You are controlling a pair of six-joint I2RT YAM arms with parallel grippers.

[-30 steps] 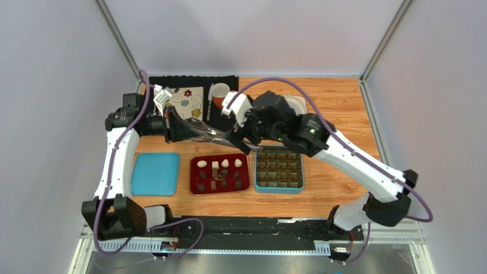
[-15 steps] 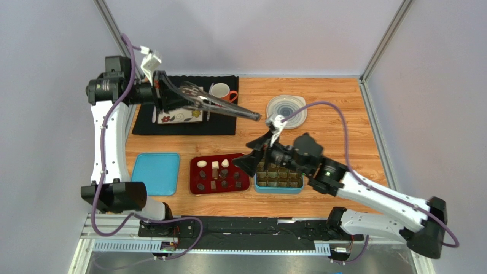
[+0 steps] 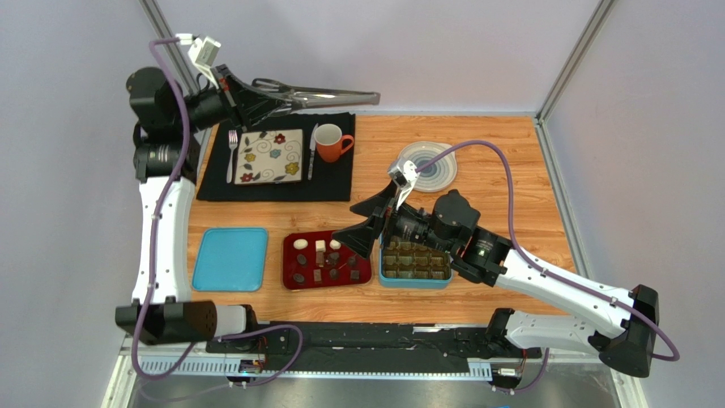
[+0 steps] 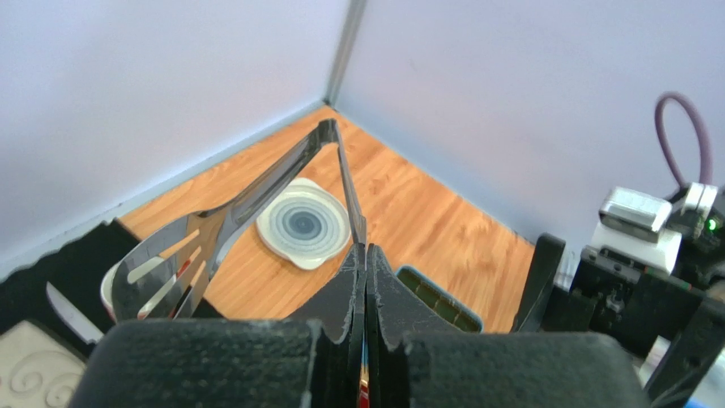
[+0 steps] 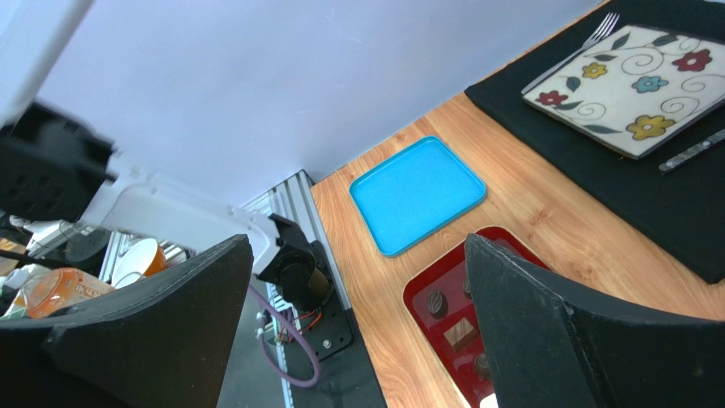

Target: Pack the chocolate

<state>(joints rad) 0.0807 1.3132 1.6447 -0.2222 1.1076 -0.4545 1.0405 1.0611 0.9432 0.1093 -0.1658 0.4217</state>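
Note:
My left gripper has the tongs by one tip (image 4: 362, 231), their hinge end away, so next I move them across for my right gripper to grab around both arms (image 3: 333, 99).
The chocolate (image 3: 320, 260), white and dark bonbons, lies in a red tray (image 3: 289, 274) at the table's front middle. Some of it also shows in the right wrist view (image 5: 436, 301). My right gripper (image 3: 368, 223) is open and empty, hovering over the tray's right edge; in its own view (image 5: 357, 243) the jaws are wide apart. A teal box (image 3: 415, 279) with a brown gridded insert stands right of the tray. My left gripper (image 3: 245, 100) is raised near the back wall and shut on metal tongs (image 3: 328, 95). In the left wrist view the tongs (image 4: 255, 189) stick out from the shut fingers (image 4: 387, 297).
A teal lid (image 3: 231, 258) lies left of the tray. A black mat (image 3: 336, 183) at the back holds a flowered plate (image 3: 271, 155), fork, knife and red mug (image 3: 332, 142). A round white lid (image 3: 427, 166) lies at the back right.
My left arm has lifted the tongs from mid-table up toward the back wall. My right gripper let go of them, dropped forward, and now hangs open over the red tray's right edge.

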